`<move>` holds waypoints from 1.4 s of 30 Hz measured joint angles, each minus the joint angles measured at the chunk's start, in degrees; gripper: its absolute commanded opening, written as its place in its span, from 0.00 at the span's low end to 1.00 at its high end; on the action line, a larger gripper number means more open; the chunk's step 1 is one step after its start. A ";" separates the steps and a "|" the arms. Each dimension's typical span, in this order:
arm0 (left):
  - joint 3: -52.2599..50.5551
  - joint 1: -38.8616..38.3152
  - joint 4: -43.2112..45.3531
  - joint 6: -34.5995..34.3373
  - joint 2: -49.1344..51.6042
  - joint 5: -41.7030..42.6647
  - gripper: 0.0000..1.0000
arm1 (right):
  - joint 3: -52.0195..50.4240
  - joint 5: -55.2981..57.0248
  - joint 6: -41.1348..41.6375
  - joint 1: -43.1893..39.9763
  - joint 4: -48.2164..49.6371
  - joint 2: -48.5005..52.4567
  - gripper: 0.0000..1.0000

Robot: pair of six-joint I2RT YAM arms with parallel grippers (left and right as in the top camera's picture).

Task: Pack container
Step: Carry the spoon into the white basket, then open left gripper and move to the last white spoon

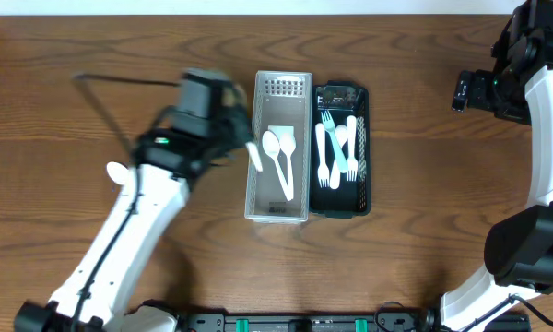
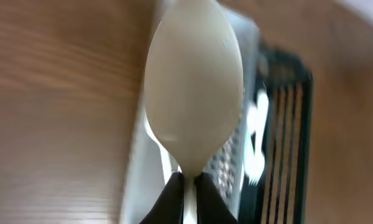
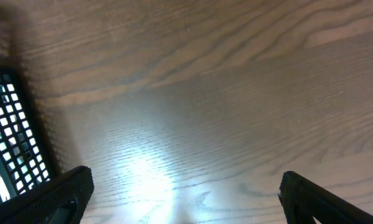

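Note:
My left gripper should keep going over the white basket's rim and let go above the spoons inside (image 1: 279, 155), since the held spoon (image 2: 194, 78) lines up with the basket's length.
My left gripper (image 1: 246, 146) is shut on the handle of a white plastic spoon (image 1: 255, 158) at the left rim of the white basket (image 1: 278, 218). In the left wrist view the jaws (image 2: 188, 190) pinch the handle and the spoon's bowl (image 2: 194, 87) fills the middle, above the white basket (image 2: 229, 167). Two white spoons (image 1: 281, 155) lie in the white basket. The black basket (image 1: 341, 212) beside it holds white forks (image 1: 336, 152). My right gripper (image 1: 461, 92) is open and empty over bare table at the far right; its fingers (image 3: 183, 205) are spread wide.
Another white spoon (image 1: 117, 171) lies on the wood table to the left, partly under my left arm. The black basket's mesh corner (image 3: 12, 137) shows at the left edge of the right wrist view, and its side (image 2: 292, 143) shows in the left wrist view.

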 measured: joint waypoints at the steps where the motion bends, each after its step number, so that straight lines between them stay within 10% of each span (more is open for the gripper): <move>1: 0.02 -1.81 -0.02 1.97 0.81 -0.35 0.06 | 0.00 0.00 0.00 0.00 0.02 -0.02 0.99; 13: 0.02 -7.17 0.39 20.57 15.52 -1.97 0.10 | 0.00 -0.46 0.07 0.00 0.04 -0.02 0.99; 17: 0.04 -7.23 0.33 22.14 16.39 -2.19 0.35 | 0.00 -0.70 0.07 -0.02 0.02 -0.02 0.99; 20: 0.90 -7.32 -0.20 23.69 15.87 -2.23 0.83 | 0.00 -0.72 0.07 -0.02 0.02 -0.02 0.99; 23: 3.17 -7.50 -1.36 24.70 14.01 -2.75 0.98 | 0.00 -0.87 0.07 -0.22 0.09 -0.02 0.99; 30: 10.05 -3.21 -10.51 22.77 1.99 -8.74 0.98 | 0.00 -0.94 0.04 -0.55 0.17 -0.02 0.99; 42: 9.55 32.50 -24.98 10.60 -5.68 -12.07 0.98 | 0.00 -1.07 0.04 -0.55 0.42 -0.02 0.99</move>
